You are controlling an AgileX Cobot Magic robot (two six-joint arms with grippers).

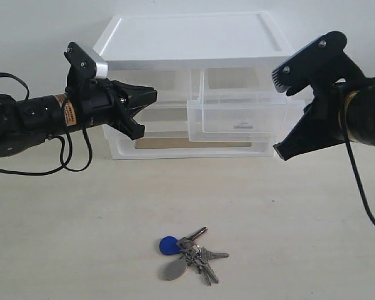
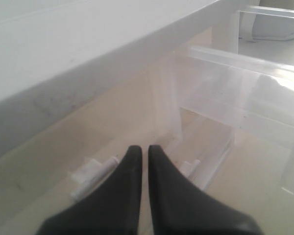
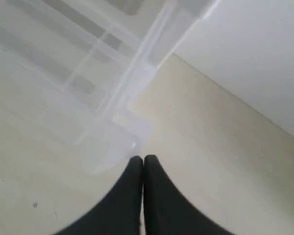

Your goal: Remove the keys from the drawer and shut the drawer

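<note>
My right gripper is at the end corner of the translucent drawer's front [image 3: 134, 134], so next I move it back toward the drawer's handle [image 1: 243, 126] before pushing the drawer closed.
The keys [image 1: 189, 255], with a round blue cap and an oval grey tag, lie on the table near the front, apart from both grippers. The translucent drawer [image 1: 244, 115], the upper right one, stands pulled out of the white unit; it also shows in the left wrist view as the drawer [image 2: 245, 83]. My left gripper [image 1: 152, 94] is shut and empty, level with the upper left drawer's front. In its wrist view the left gripper [image 2: 144, 149] points at two white tab handles. My right gripper [image 1: 281, 150] is shut and empty beside the unit's lower right corner; the right gripper [image 3: 143, 159] hangs above the table.
The white drawer unit [image 1: 187, 40] stands at the back against a pale wall, with a full-width lower drawer [image 1: 190, 147]. The unit's translucent corner [image 3: 112, 127] sits just ahead of the right fingertips. A black cable [image 1: 69, 162] droops from the left arm.
</note>
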